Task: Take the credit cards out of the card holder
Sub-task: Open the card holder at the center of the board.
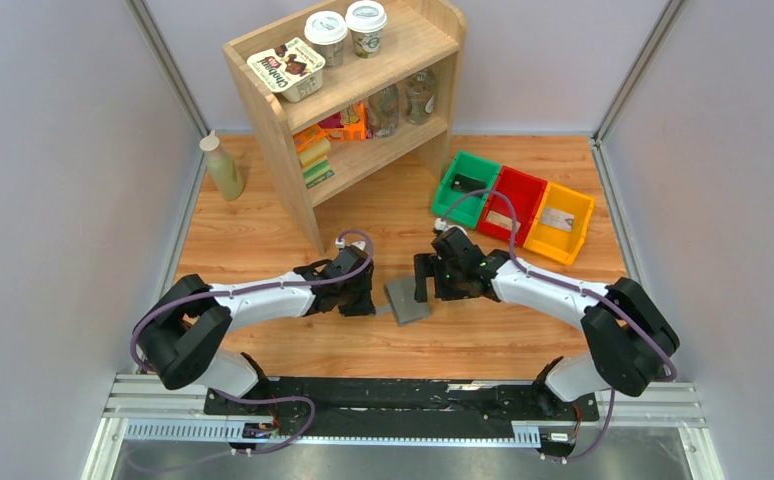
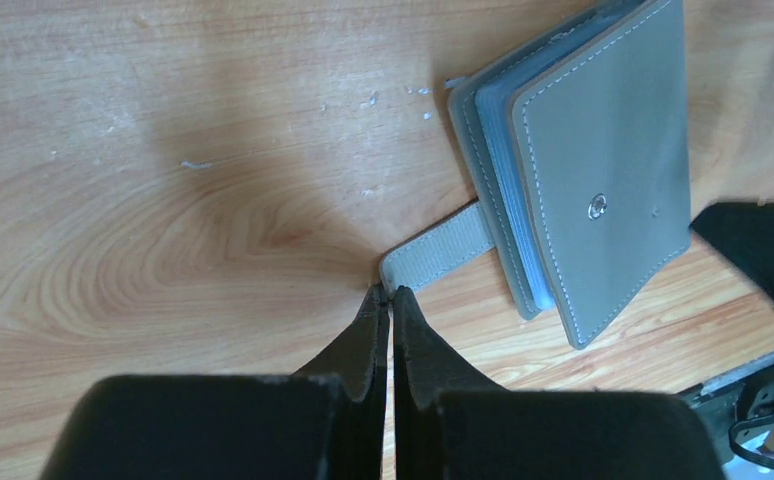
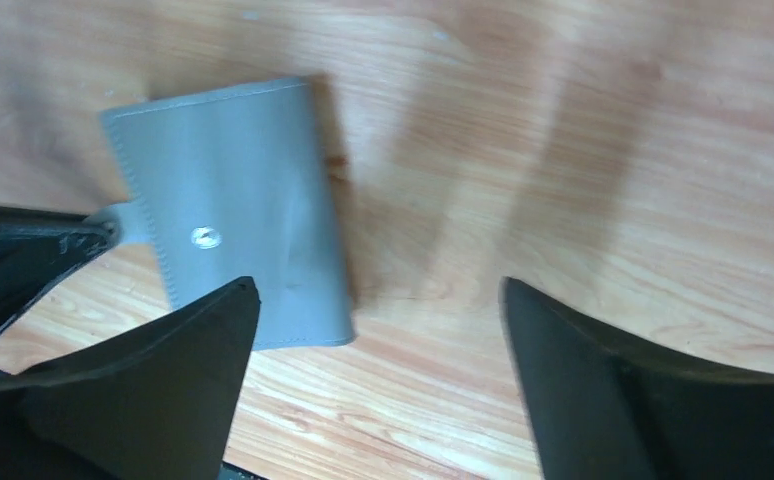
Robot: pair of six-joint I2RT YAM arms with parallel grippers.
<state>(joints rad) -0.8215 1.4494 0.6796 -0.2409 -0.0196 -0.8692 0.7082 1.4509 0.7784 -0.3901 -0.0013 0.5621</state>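
Observation:
My right gripper should take the cover's free edge (image 2: 543,220) and swing the cover open while my left gripper holds the tab, because I see the cover shut over the pockets (image 2: 613,170).
The grey card holder (image 1: 406,298) lies closed on the wooden table between my two grippers. It also shows in the left wrist view (image 2: 603,150) and the right wrist view (image 3: 233,190). Its pale blue inner pockets (image 2: 508,170) show at the edge, and the credit cards are hidden inside. My left gripper (image 2: 389,292) is shut, its tips pinching the end of the holder's side tab (image 2: 443,248). My right gripper (image 3: 378,285) is wide open, hovering just above the holder's right side, one finger (image 3: 163,370) over its corner.
Green (image 1: 466,187), red (image 1: 511,203) and yellow (image 1: 560,222) bins stand in a row at the back right, with small flat things inside. A wooden shelf (image 1: 353,100) with cups and snacks stands at the back. A pale bottle (image 1: 223,167) is to its left.

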